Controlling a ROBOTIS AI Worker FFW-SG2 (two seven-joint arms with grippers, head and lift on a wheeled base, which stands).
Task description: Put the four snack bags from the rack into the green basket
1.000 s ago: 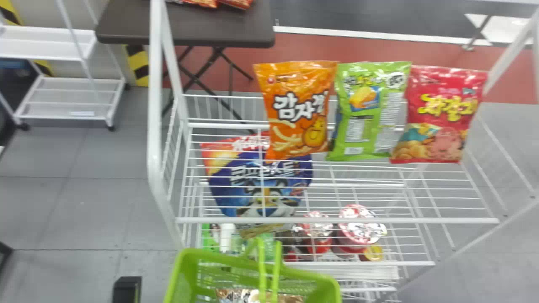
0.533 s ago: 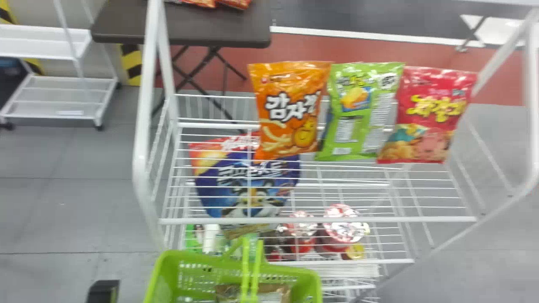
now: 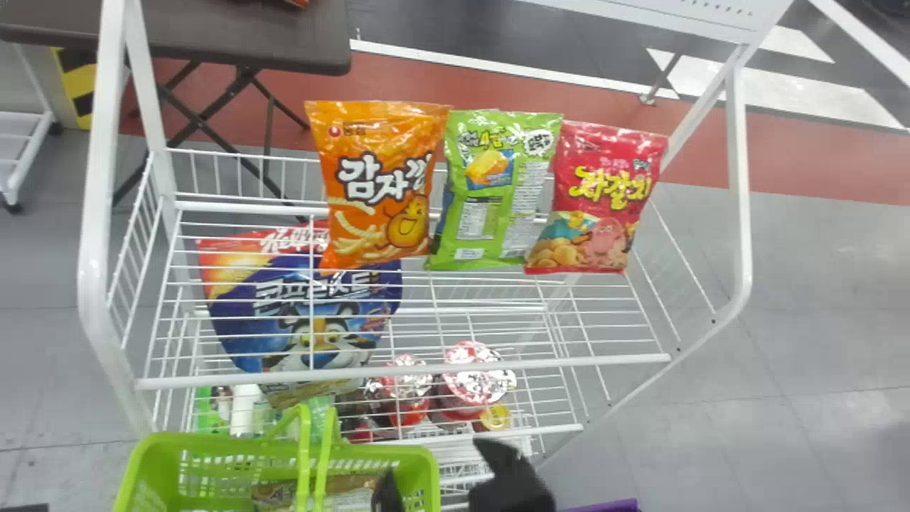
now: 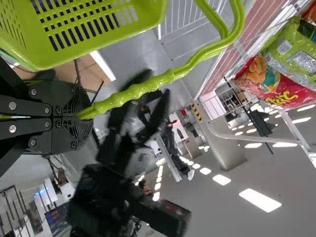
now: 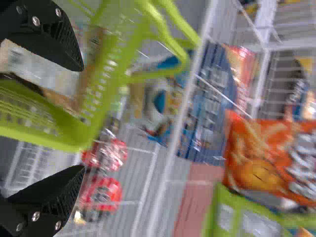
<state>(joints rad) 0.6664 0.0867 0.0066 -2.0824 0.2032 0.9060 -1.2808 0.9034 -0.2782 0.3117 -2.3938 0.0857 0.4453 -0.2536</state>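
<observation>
The green snack bag's middle (image 3: 495,189) has a seam (image 3: 511,200) running down it, so I expect the bag to squeeze inward there and spread out above when I lift it.
Three upright snack bags stand side by side on the rack's upper shelf in the head view: orange (image 3: 380,185), green (image 3: 498,188) and red (image 3: 601,199). My right gripper (image 3: 441,466) is at the bottom edge by the green basket's right end, open and empty. A brown bag (image 3: 348,493) lies in the green basket (image 3: 428,462). At the bottom left corner a sliver of the left arm (image 3: 27,508) shows. In the left wrist view my left gripper (image 4: 83,116) is shut on the basket's handle (image 4: 143,88). The right wrist view has the right gripper (image 5: 79,118) with fingers apart beside the basket (image 5: 84,140).
The white wire rack (image 3: 398,371) has side posts and a front rail. On its lower level are a blue cereal bag (image 3: 313,306) and red-lidded cups (image 3: 473,377). A dark table (image 3: 242,35) stands behind at left, and a purple object (image 3: 604,506) lies at the bottom.
The rack, bags and basket have shifted left in the head view. My right gripper has come into that view from the bottom edge, and the black left-arm part has slid toward the bottom left corner.
</observation>
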